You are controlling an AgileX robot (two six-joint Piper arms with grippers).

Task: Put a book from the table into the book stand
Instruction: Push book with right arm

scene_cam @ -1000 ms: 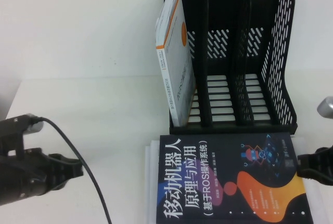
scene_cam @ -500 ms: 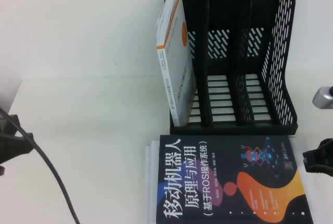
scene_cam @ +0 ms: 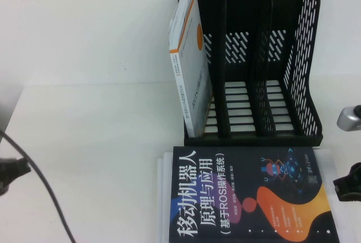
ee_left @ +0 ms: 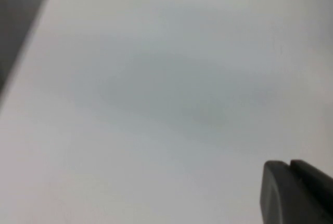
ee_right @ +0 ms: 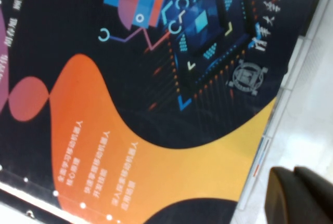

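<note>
The dark navy book's title end (scene_cam: 174, 195) is lying on the white book. My right gripper should push the navy book's opposite edge (scene_cam: 326, 193) until the title end sticks out for my left gripper.
The dark navy book (scene_cam: 248, 198) lies flat, cover up, on the white table (scene_cam: 101, 119) just in front of the black book stand (scene_cam: 254, 57). It rests on top of a white book (scene_cam: 162, 198). My right gripper (scene_cam: 350, 182) is at the table's right edge, beside the book's right side, shut and empty. In the right wrist view its fingers (ee_right: 292, 171) hover over the white margin next to the book's orange and navy cover (ee_right: 156, 78). My left gripper (scene_cam: 10, 172) is at the far left edge, shut and empty, over bare table (ee_left: 289, 164).
A white book with an orange spine stripe (scene_cam: 189, 57) stands leaning in the stand's left slot. The middle and right slots hold nothing. A black cable (scene_cam: 42, 198) runs from the left arm across the table's front left.
My left arm has drawn back to the left, almost out of the high view. My right gripper has slid slightly right and toward the front. The books have not moved.
</note>
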